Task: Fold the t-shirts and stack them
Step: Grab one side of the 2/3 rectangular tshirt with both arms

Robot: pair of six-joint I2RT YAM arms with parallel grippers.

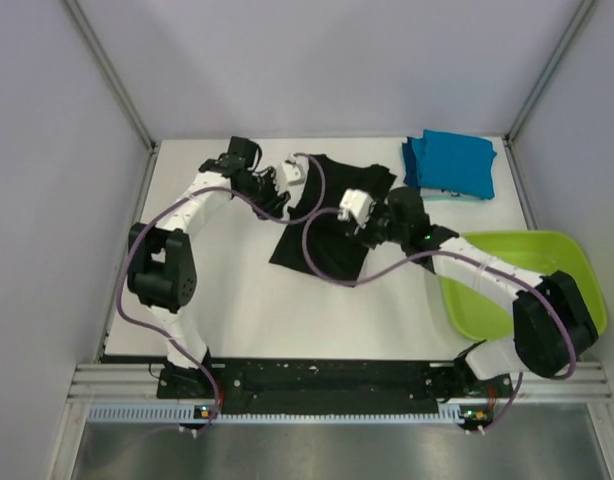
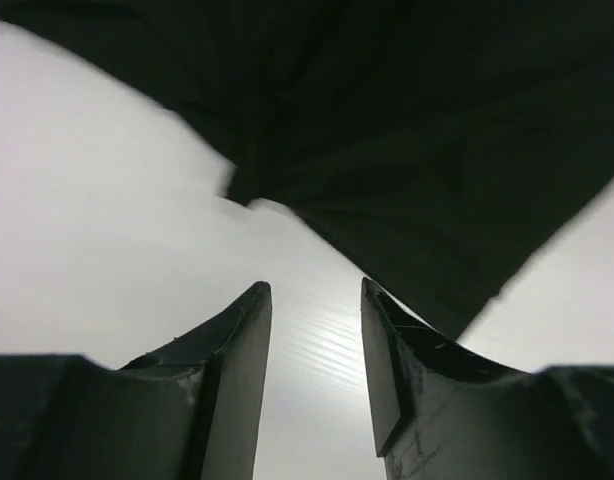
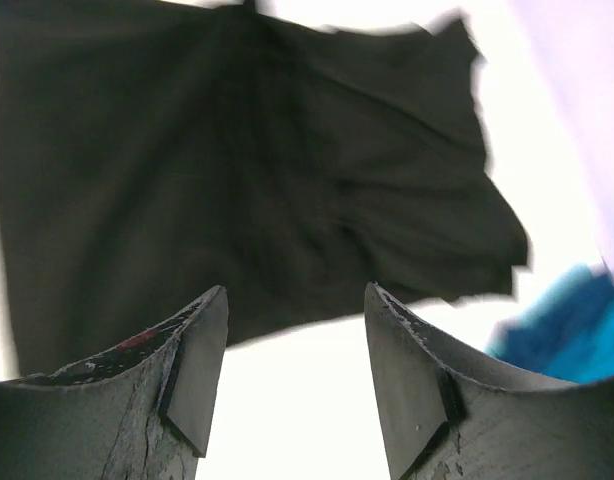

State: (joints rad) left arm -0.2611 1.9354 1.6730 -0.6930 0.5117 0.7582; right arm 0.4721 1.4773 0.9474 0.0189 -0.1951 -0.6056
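Note:
I expect the black t-shirt to show its hidden print on top when I fold it over, because only the black t-shirt's plain (image 1: 335,254) back (image 1: 339,178) faces up.
A black t-shirt (image 1: 327,225) lies partly spread and rumpled on the white table, its print hidden. It also shows in the left wrist view (image 2: 437,130) and the right wrist view (image 3: 237,170). Folded teal-blue t-shirts (image 1: 449,165) are stacked at the back right, and a corner of them shows in the right wrist view (image 3: 577,330). My left gripper (image 1: 292,183) is open and empty at the black shirt's back-left edge, over bare table (image 2: 315,295). My right gripper (image 1: 349,207) is open and empty at the shirt's right edge (image 3: 295,295).
A lime-green plastic tub (image 1: 517,280) stands at the right, beside the right arm. Grey walls with metal posts close in the table on the left, back and right. Purple cables loop from both arms over the table.

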